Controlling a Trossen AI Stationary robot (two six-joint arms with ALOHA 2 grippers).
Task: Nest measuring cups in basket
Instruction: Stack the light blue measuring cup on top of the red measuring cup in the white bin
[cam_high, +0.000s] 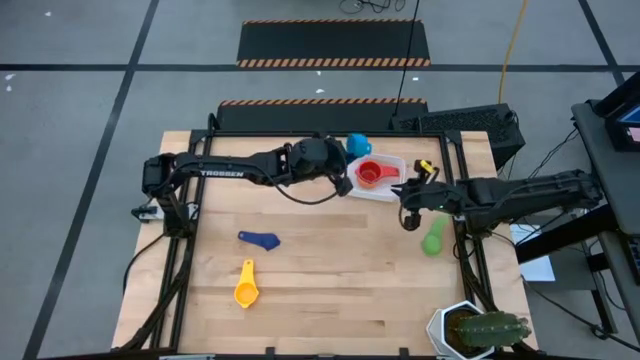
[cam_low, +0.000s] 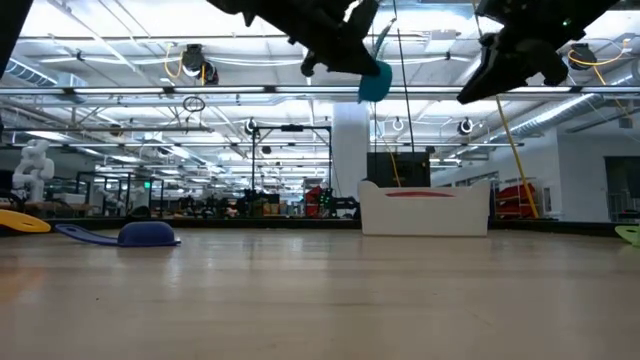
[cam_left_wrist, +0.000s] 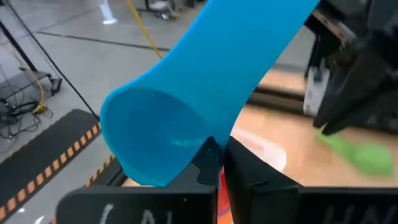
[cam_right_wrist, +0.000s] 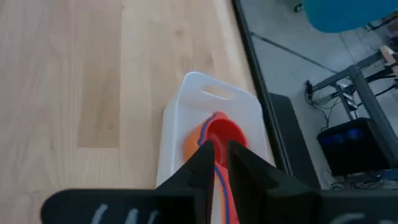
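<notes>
My left gripper carries on until it is over the red cup's bowl (cam_high: 369, 172) and lets go there, because the light blue cup (cam_low: 375, 84) is above the basket's rim and that bowl is open upward.
My left gripper (cam_high: 343, 163) hangs high over the table's far side, just beside the white basket (cam_high: 392, 190), and is shut on the light blue cup (cam_high: 358, 146). The basket rests on the table with a red cup (cam_right_wrist: 221, 132) nested in an orange one (cam_right_wrist: 193, 144) and a blue edge between them. My right gripper (cam_high: 407, 205) is nearly shut and empty, raised to the right of the basket. A green cup (cam_high: 434, 237), a navy cup (cam_high: 260, 240) and a yellow cup (cam_high: 246, 285) lie on the wood. My left gripper pinches the light blue cup between its two fingers (cam_left_wrist: 208, 158) at the bowl's wall (cam_left_wrist: 196, 134), near where the handle starts. The cup is lifted clear of the table (cam_low: 375, 80) and hangs tilted, its handle (cam_left_wrist: 261, 43) reaching away past the fingers.
A white pot with a cactus (cam_high: 480, 330) stands at the table's near right corner. Black frame rails run along the table's left and right sides. Open wood lies in the middle and near part of the table, between the navy and green cups.
</notes>
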